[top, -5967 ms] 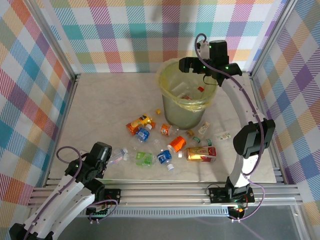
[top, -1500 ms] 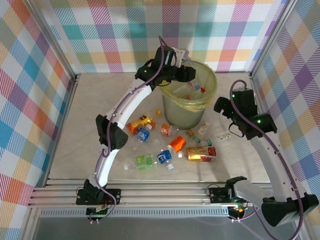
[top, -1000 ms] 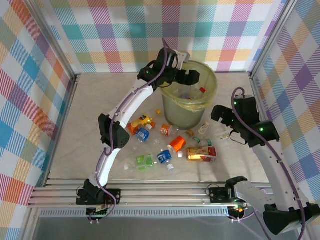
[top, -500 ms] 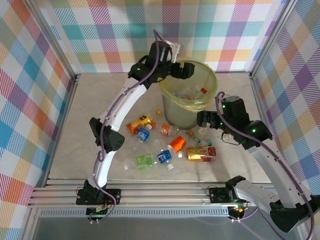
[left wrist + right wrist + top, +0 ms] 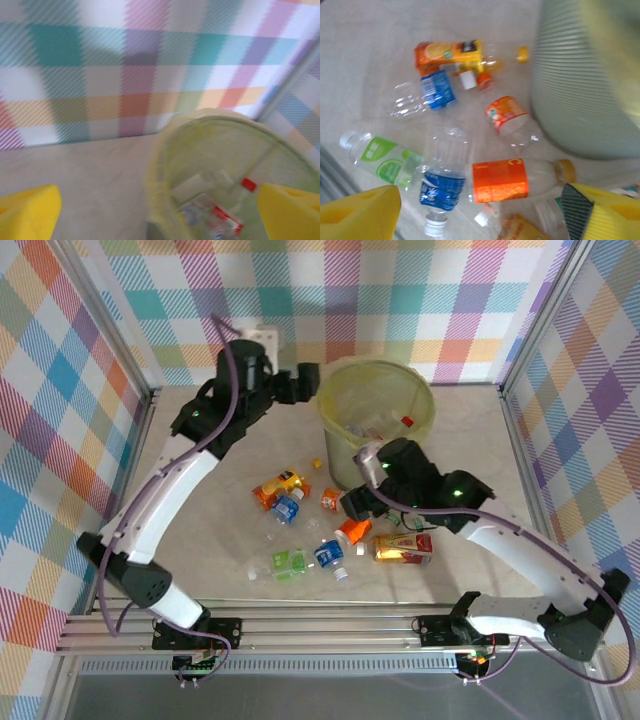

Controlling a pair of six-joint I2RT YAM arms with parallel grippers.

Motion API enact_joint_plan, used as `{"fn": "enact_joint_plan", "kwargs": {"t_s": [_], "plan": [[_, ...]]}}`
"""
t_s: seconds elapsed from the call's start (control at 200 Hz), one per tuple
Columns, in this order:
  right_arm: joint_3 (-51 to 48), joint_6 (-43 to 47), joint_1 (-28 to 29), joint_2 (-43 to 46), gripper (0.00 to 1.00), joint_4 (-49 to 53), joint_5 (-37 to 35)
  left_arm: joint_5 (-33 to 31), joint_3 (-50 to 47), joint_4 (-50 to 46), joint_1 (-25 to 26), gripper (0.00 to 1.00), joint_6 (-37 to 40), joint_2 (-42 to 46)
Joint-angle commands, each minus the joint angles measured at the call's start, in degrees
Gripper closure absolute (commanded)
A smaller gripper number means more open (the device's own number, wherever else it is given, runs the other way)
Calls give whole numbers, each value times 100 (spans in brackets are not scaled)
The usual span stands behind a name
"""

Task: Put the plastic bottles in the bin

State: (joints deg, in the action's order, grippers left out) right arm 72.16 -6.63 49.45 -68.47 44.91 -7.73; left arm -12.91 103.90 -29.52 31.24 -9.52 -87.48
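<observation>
I keep moving my right gripper toward the green label [image 5: 289, 563] until the gripper's fingers close there, because the green-labelled bottle's end with the cap [image 5: 255, 573] lies clear of its neighbours.
The bin [image 5: 378, 430] stands at the back, with a few bottles lying inside it [image 5: 215, 215]. Several plastic bottles lie on the table in front of it. My left gripper [image 5: 305, 378] hangs open and empty just left of the bin's rim [image 5: 160, 165]. Well above the pile, my right gripper [image 5: 355, 510] is open. An orange-labelled bottle [image 5: 500, 180] with a yellow cap lies on the table below its yellow fingers [image 5: 360, 215], touched by neither. A blue-labelled bottle [image 5: 442, 187] lies against that bottle's left end, and a green-labelled one [image 5: 382, 160] lies further left.
An orange-and-yellow juice bottle [image 5: 280, 485], a blue-labelled bottle [image 5: 287, 508] and a small orange one [image 5: 331, 500] lie near the bin's foot. A red-and-yellow bottle [image 5: 403, 547] lies to the right. Checked walls and frame posts enclose the table.
My left gripper has drawn back leftward from over the bin. My right arm has swung from the bin's right side down over the bottles, its jaws narrowing a little.
</observation>
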Motion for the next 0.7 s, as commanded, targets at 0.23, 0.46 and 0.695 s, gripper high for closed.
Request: {"fn": "enact_joint_plan", "kwargs": {"t_s": [0.23, 0.46, 0.695], "plan": [[553, 1181, 1181, -1606, 7, 192, -100, -636, -2827, 489, -1736, 0, -1879, 1851], [728, 1894, 1569, -2424, 0, 120, 153, -1679, -3747, 337, -2038, 0, -2194, 2702], [1088, 2266, 1776, -3227, 0, 146, 128, -2031, -4035, 338, -2147, 0, -2316, 3034]]}}
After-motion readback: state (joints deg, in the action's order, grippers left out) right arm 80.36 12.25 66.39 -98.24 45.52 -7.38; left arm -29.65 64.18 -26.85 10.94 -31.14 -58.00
